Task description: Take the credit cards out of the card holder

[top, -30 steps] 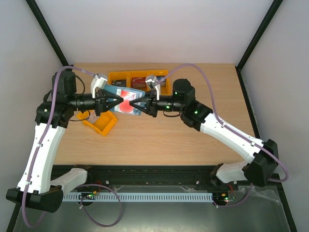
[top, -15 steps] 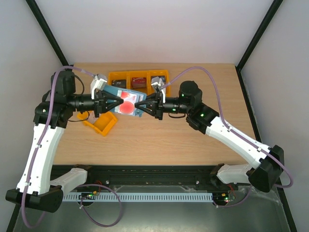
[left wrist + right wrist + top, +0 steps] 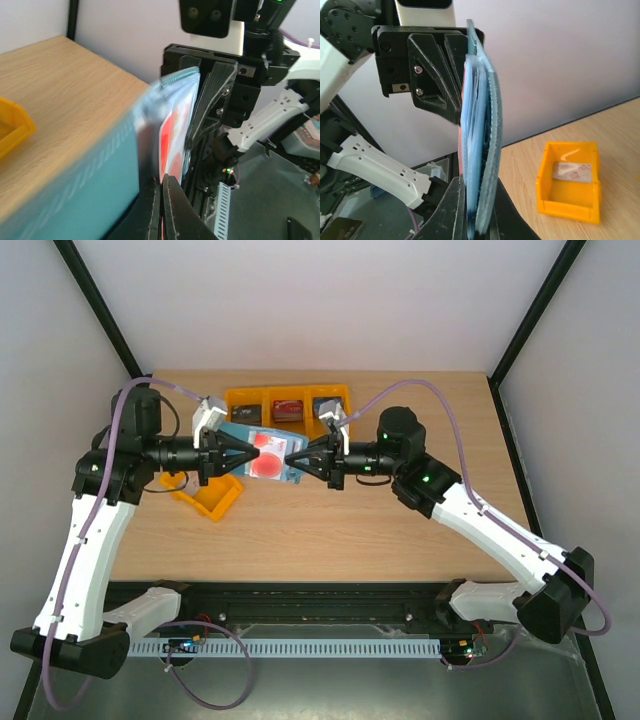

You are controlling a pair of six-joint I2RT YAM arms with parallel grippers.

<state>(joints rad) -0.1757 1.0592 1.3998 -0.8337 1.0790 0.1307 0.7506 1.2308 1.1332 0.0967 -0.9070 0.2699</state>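
My right gripper should keep pulling the card holder free and let go of it on the open wood point(image 3: 319, 524), as my left gripper is closed on the white card's edge point(image 3: 260, 443).
The teal-blue card holder point(image 3: 239, 433) hangs open in the air between my two grippers, above the table's back left. My right gripper point(image 3: 292, 459) is shut on its light blue pockets point(image 3: 481, 125), as the right wrist view point(image 3: 477, 186) shows. My left gripper point(image 3: 243, 456) is shut on the edge of the white card with the red round mark point(image 3: 266, 456), which stands partly out of a pocket point(image 3: 175, 130); the left wrist view point(image 3: 166, 182) shows this too. The holder's teal flap point(image 3: 90, 185) lies beside the left jaws. A pale card with pinkish marking point(image 3: 572, 171) lies in the small orange bin.
The small orange bin point(image 3: 210, 497) sits on the table below the left gripper. A longer orange bin point(image 3: 285, 405) with three compartments holding small items stands at the back, behind the holder. Black frame posts rise at both back corners.
The right gripper has drawn back to the right with the holder while the left gripper keeps the card, so more of the white and red card shows between them.
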